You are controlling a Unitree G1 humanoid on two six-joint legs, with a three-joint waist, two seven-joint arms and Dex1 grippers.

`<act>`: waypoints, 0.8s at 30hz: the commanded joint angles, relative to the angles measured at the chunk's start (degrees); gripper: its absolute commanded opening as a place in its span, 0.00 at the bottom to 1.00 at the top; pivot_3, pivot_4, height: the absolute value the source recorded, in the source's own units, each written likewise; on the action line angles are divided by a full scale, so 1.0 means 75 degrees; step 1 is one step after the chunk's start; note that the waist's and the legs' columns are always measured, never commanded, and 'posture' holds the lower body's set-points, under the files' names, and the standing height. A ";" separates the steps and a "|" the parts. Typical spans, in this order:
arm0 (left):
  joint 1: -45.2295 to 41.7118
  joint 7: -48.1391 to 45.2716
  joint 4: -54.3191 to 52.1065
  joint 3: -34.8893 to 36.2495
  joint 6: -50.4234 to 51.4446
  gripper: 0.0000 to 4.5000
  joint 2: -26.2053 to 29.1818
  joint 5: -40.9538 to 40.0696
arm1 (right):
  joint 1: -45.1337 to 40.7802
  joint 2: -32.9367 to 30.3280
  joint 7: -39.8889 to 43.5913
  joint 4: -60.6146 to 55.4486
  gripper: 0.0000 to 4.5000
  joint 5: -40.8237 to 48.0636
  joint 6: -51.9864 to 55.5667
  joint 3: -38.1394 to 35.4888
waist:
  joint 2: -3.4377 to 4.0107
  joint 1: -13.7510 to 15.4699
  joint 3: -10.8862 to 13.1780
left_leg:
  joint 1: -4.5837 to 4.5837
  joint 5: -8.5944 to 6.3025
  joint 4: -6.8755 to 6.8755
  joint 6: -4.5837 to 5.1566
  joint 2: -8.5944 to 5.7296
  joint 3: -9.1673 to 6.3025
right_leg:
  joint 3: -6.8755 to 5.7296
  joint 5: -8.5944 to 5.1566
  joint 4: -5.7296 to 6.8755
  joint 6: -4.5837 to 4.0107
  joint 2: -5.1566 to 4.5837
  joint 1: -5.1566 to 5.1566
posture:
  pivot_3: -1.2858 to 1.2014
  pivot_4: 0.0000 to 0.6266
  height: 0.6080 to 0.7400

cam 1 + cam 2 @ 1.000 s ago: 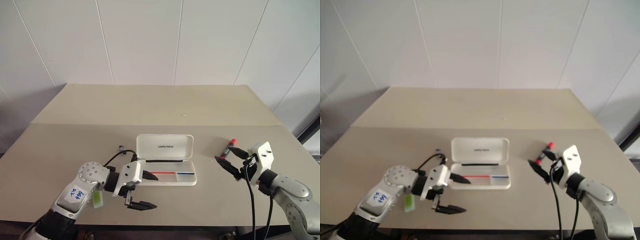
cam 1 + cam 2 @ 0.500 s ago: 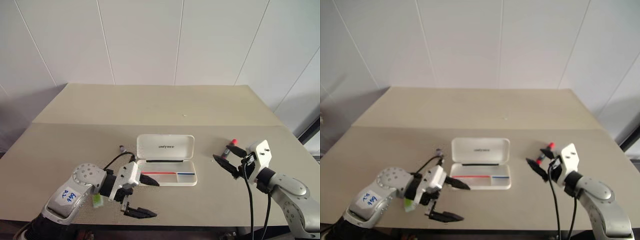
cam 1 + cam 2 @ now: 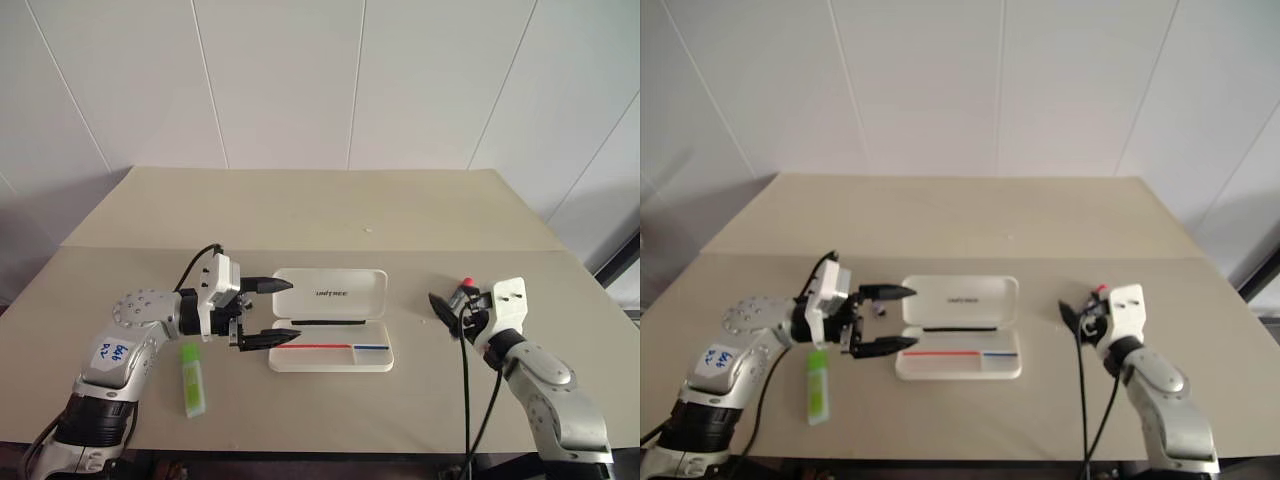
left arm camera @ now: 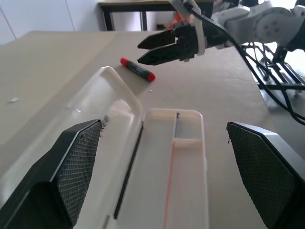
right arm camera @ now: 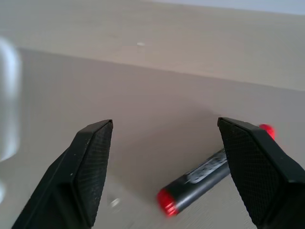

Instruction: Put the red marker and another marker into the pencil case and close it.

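My gripper will lower the red marker. Red and blue stripes [image 3: 331,346] edge a long trough in the pencil case, so the marker will settle lengthwise behind them as it goes down.
The white pencil case [image 3: 331,296] lies open mid-table, lid raised at the back, red and blue stripes in its tray [image 3: 330,357]. My left gripper [image 3: 270,312] is open and points right, hovering at the case's left end with nothing between its fingers. The light green marker [image 3: 192,378] lies flat on the table, left of the case and near the front edge. The red marker [image 5: 209,181] lies on the table right of the case, just beyond my right gripper [image 3: 450,310], which is open and higher than the marker and apart from it.
The beige table [image 3: 330,215] has a seam across its middle and open room behind the case. A small white speck [image 3: 368,230] sits on the far half. The front edge runs close below the green marker. Black cables trail from both wrists.
My left arm has risen from the front edge to the case's left end, uncovering the green marker. My right gripper has moved forward toward the red marker.
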 commanded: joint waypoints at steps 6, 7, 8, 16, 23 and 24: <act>0.0111 -0.0466 0.0196 0.0286 -0.0428 1.00 0.0189 -0.0179 | -0.0794 0.0525 -0.1384 0.1063 1.00 -0.0535 -0.0106 -0.0223 | 0.0002 -0.0003 0.0001 | 0.0000 0.0000 -0.0006 0.0000 0.0001 0.0000 | 0.0000 0.0000 0.0001 -0.0001 0.0000 -0.0003 | 0.52 0.24 1.00; 0.0137 -0.0507 0.0200 0.0314 -0.0438 1.00 0.0219 -0.0194 | -0.0844 0.0567 -0.1464 0.1167 1.00 -0.0552 -0.0123 -0.0231 | 0.0002 -0.0008 0.0001 | 0.0000 0.0000 -0.0006 0.0000 0.0001 0.0000 | 0.0000 0.0000 0.0001 -0.0001 0.0001 -0.0003 | 0.52 0.24 1.00; 0.0167 -0.0537 0.0196 0.0347 -0.0440 1.00 0.0241 -0.0215 | -0.0886 0.0606 -0.1539 0.1255 1.00 -0.0569 -0.0140 -0.0238 | 0.0002 -0.0012 0.0001 | 0.0000 0.0000 -0.0007 0.0000 0.0001 0.0000 | 0.0000 0.0000 0.0001 -0.0001 0.0001 -0.0004 | 0.52 0.24 1.00; 0.0315 -0.0693 0.0407 0.0618 -0.0473 1.00 0.0397 -0.0315 | -0.1264 0.0741 -0.1893 0.1888 1.00 -0.0680 0.0054 -0.0135 | 0.0003 -0.0063 0.0001 | 0.0003 0.0000 -0.0008 0.0001 0.0001 0.0000 | 0.0000 0.0000 0.0006 -0.0001 0.0002 -0.0004 | 0.52 0.24 1.00; 0.0232 -0.0682 0.0562 0.0633 -0.0510 1.00 0.0436 -0.0224 | -0.1787 0.0781 -0.2228 0.2510 1.00 -0.0847 0.0340 -0.0061 | 0.0003 -0.0134 0.0001 | 0.0001 0.0000 -0.0010 0.0000 0.0002 -0.0001 | 0.0000 0.0000 0.0006 -0.0001 0.0001 -0.0006 | 0.52 0.24 1.00; 0.0218 -0.0671 0.0567 0.0632 -0.0511 1.00 0.0426 -0.0226 | -0.1869 0.0795 -0.2275 0.2585 1.00 -0.0862 0.0386 -0.0052 | 0.0003 -0.0158 0.0001 | 0.0001 0.0000 -0.0010 0.0000 0.0002 -0.0001 | 0.0000 0.0000 0.0006 -0.0001 0.0001 -0.0005 | 0.52 0.24 1.00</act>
